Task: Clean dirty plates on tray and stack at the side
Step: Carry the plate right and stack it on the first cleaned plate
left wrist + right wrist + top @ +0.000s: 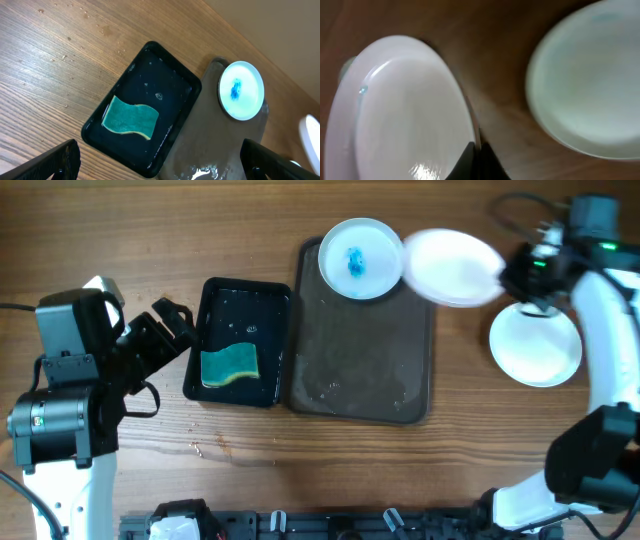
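My right gripper is moving the held plate (452,266), which is clean, toward the lying plate (537,350), whose top is free. It should keep going and let go once the plates stack.
A white plate with a blue smear (360,257) sits at the far end of the grey tray (362,370); it also shows in the left wrist view (241,90). My right gripper (510,275) is shut on the rim of a clean white plate (452,268), held in the air between the tray and another white plate (535,345) lying on the table at the right. In the right wrist view the held plate (405,110) fills the left and the lying plate (590,80) the right. My left gripper (172,320) is open and empty beside the black tray.
A black tray (238,342) holds a green-and-yellow sponge (230,366), also shown in the left wrist view (131,117). The right arm's cables run over the table's far right corner (520,210).
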